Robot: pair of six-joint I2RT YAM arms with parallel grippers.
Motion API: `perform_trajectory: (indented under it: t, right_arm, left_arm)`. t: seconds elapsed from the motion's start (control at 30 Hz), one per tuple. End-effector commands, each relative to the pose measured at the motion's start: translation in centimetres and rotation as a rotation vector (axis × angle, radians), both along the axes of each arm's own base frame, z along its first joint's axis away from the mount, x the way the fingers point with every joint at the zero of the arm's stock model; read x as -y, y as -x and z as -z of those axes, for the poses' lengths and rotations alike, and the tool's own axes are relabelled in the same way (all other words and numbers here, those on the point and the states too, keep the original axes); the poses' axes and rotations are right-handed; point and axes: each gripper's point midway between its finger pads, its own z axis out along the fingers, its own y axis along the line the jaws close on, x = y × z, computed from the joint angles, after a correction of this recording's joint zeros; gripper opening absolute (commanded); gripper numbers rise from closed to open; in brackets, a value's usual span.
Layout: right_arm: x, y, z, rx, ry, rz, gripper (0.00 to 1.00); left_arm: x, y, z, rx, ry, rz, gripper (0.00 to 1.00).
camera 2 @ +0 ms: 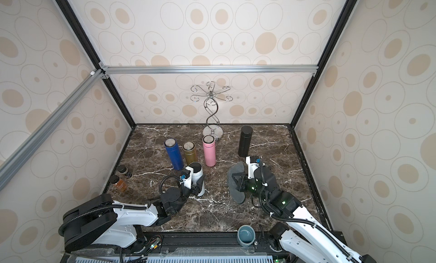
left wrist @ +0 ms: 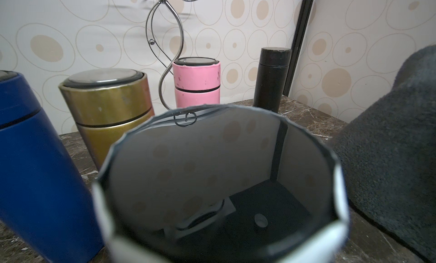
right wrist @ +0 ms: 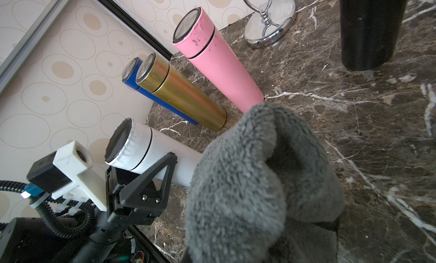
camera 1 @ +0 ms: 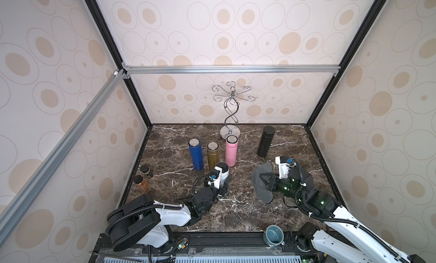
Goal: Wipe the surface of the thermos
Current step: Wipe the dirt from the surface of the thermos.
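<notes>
My left gripper should open, push deeper around the thermos's body (right wrist: pixel 169 145) and close before it lifts the thermos, because its fingers reach only part of the way across the white thermos (right wrist: pixel 183 163).
A white thermos (camera 1: pixel 223 173) with a dark lid stands upright near the front middle of the marble table (camera 1: pixel 236 214), seen in both top views. My left gripper (camera 1: pixel 224 187) is shut on the thermos (camera 2: pixel 197 176) high on its body. Its lid and white rim (left wrist: pixel 339 228) fill the left wrist view and hide the fingers. My right gripper (camera 1: pixel 262 181) is shut on a grey cloth (camera 1: pixel 259 186) to the right of the thermos, with a gap between them. In the right wrist view the cloth (right wrist: pixel 247 179) covers the jaws, and the white thermos (right wrist: pixel 141 148) shows beyond it.
Behind the white thermos stand a blue thermos (camera 1: pixel 196 155), a gold one (camera 1: pixel 213 155) and a pink one (camera 1: pixel 230 150). A black thermos (camera 1: pixel 266 141) stands at the back right, near a chrome hook stand (camera 1: pixel 230 113). Two spice jars (camera 1: pixel 144 176) sit at the left edge, a teal cup (camera 1: pixel 273 234) at the front.
</notes>
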Motion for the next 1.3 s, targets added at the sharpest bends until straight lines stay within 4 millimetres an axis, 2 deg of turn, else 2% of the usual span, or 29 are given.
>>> perform_trajectory:
  t: [0.0,0.17,0.23,0.33,0.37,0.43,0.53,0.6,0.63,0.8,1.13,1.27]
  right_arm:
    - [0.3,0.1,0.0,0.010,0.007,0.007,0.00]
    - [0.3,0.1,0.0,0.010,0.005,0.009,0.00]
    - [0.3,0.0,0.0,0.013,0.005,0.008,0.00]
    - [0.2,-0.1,0.0,0.012,0.005,0.007,0.00]
    - [0.2,-0.1,0.0,0.010,0.003,0.006,0.00]
    - [0.0,-0.1,0.1,0.006,0.001,-0.001,0.00]
    - [-0.2,-0.1,0.0,0.005,-0.004,-0.009,0.00]
    - [-0.4,-0.2,-0.1,0.006,-0.007,-0.012,0.00]
    - [-0.4,-0.2,-0.2,0.007,-0.008,-0.013,0.00]
    - [-0.8,-0.3,-0.5,0.011,-0.016,-0.030,0.00]
    - [-1.5,-0.7,-0.6,0.007,-0.021,-0.048,0.00]
    - [-1.6,-0.8,-0.8,0.011,-0.030,-0.044,0.00]
  left_arm:
    - [0.4,-0.4,-3.1,0.065,0.077,-0.024,0.37]
    - [0.2,-0.1,-3.0,0.067,0.069,-0.023,0.50]
    - [0.0,0.0,-3.0,0.069,0.073,-0.022,0.60]
    - [-0.3,0.2,-3.0,0.072,0.076,-0.022,0.68]
    - [-0.3,0.2,-3.0,0.071,0.078,-0.022,0.73]
    - [-0.4,0.2,-3.0,0.067,0.078,-0.028,0.75]
    - [-0.5,0.3,-2.9,0.069,0.073,-0.024,0.88]
    - [-0.6,0.5,-3.0,0.072,0.078,-0.017,0.90]
    - [-0.6,0.6,-3.1,0.076,0.082,-0.012,0.97]
    - [-0.3,1.2,-3.3,0.093,0.071,0.035,1.00]
    - [3.0,2.9,-1.9,0.042,-0.025,0.262,0.99]
    - [2.6,2.6,-1.5,0.031,-0.035,0.262,0.99]
